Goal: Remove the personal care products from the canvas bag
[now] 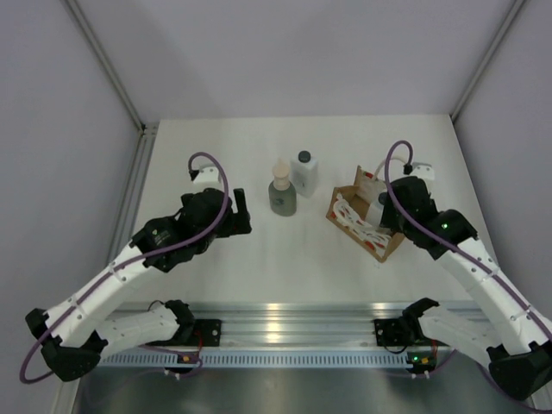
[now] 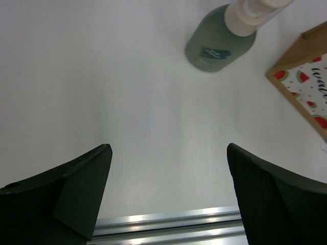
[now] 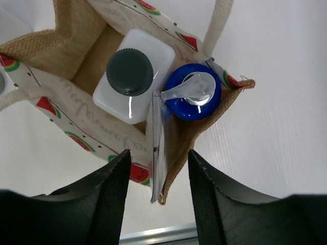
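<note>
My left gripper is to hold the bag's corner [image 1: 331, 213] facing the pump bottle before my right gripper pulls, because the products crowd the near corner of the loose canvas bag.
The canvas bag [image 1: 354, 216] stands at the right of the table, open at the top. In the right wrist view the bag [image 3: 61, 48] holds a white bottle with a dark cap [image 3: 130, 76] and a blue bottle [image 3: 193, 92] with a clear pump top. My right gripper [image 3: 156, 173] is open just above the bag [image 1: 388, 214], its fingers on either side of the bag's near corner. A grey-green pump bottle [image 1: 282, 197] and a second white bottle [image 1: 304, 172] stand on the table left of the bag. My left gripper [image 1: 244, 211] is open and empty, left of the pump bottle [image 2: 219, 46].
A clear plastic sheet [image 3: 156, 148] stands inside the bag next to the bottles. Cream rope handles [image 3: 219, 20] hang over the bag's sides. The bag's printed corner [image 2: 306, 76] shows at the right of the left wrist view. A metal rail [image 1: 285, 323] runs along the near edge.
</note>
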Controlling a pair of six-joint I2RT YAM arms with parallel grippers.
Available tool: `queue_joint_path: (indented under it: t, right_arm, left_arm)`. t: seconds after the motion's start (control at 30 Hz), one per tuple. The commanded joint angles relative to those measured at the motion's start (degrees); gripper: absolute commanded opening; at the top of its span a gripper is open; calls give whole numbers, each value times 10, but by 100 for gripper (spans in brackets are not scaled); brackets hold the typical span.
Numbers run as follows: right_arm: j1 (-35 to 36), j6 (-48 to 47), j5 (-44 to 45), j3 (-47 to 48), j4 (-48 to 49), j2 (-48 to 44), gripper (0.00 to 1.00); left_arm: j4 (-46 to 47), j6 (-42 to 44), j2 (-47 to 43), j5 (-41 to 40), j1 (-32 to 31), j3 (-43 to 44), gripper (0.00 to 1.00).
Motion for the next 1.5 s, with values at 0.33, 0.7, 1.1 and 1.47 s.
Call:
queue_joint_path:
  t: [0.33,0.7,1.1,1.47]
  right_arm:
    - [-61,-64,-89,-75,74,-10,34]
    - [-82,-80,-105,-70,104,-17,33]
    - [-86,-82,-104,-77,106,6,32]
    - [-86,-89,-127,-63,117,8,32]
  left_arm:
    - [229,-83,293,192,-8,167,98]
    - [301,-120,460,202,-21,280,98]
    - [304,-145,590,198,-42,350,85]
    - [306,-163,629,198,-50,348,42]
